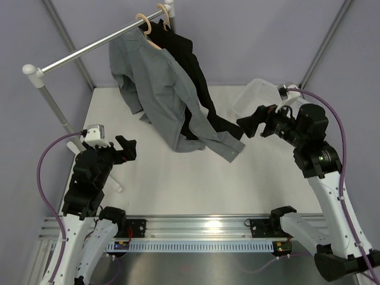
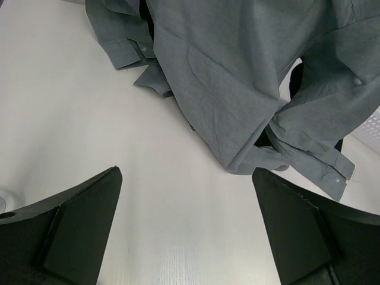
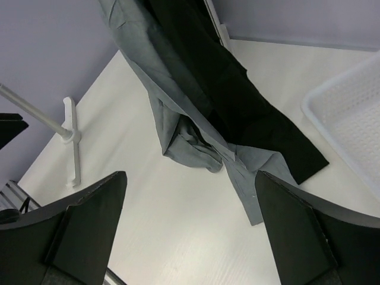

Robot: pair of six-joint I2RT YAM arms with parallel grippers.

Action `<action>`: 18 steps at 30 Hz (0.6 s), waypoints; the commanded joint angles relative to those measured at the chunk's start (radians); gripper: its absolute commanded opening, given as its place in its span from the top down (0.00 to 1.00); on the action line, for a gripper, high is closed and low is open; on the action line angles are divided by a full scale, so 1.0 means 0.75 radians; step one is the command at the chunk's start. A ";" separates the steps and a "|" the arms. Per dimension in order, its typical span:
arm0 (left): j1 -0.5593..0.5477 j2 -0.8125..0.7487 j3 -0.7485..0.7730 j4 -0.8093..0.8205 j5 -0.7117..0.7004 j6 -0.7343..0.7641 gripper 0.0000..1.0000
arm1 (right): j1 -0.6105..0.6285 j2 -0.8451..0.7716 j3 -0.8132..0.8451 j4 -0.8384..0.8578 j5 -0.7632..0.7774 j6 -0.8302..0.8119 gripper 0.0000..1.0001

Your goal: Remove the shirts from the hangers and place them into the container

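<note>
The grey shirt's hanger (image 1: 144, 23) is hooked over the bar. My right gripper should first pull the shirt down by its shoulder (image 1: 174, 69), and then my left gripper should take the hanger.
Two tan wooden hangers (image 1: 152, 24) hook over the rail at the back. A grey shirt (image 1: 157, 89) hangs in front and a black shirt (image 1: 189, 65) behind it, both trailing onto the table. The white container (image 1: 256, 97) sits at the back right, partly behind my right arm. My left gripper (image 1: 127, 148) is open and empty, left of the grey shirt's hem (image 2: 237, 83). My right gripper (image 1: 250, 126) is open and empty beside the grey cuff, near the container's front corner. In the right wrist view the grey shirt (image 3: 172, 107), black shirt (image 3: 237, 101) and container (image 3: 350, 119) lie ahead of the open right gripper (image 3: 190, 174).
A grey metal rail (image 1: 89, 50) runs diagonally from a white post (image 1: 34, 76) to the back centre. Its white foot (image 3: 73, 142) rests on the table at the left. Purple cables loop beside both arms. A metal base rail (image 1: 196, 228) spans the near edge.
</note>
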 commanded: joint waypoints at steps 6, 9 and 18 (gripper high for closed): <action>0.008 -0.049 -0.047 0.084 -0.004 0.023 0.01 | 0.322 0.433 0.382 0.196 0.106 -0.202 0.02; 0.010 -0.047 -0.049 0.084 0.010 0.019 0.01 | 0.394 0.576 0.538 0.188 0.110 -0.308 0.03; 0.010 -0.051 -0.055 0.084 0.029 0.010 0.01 | 0.586 0.963 0.959 0.179 0.130 -0.508 0.05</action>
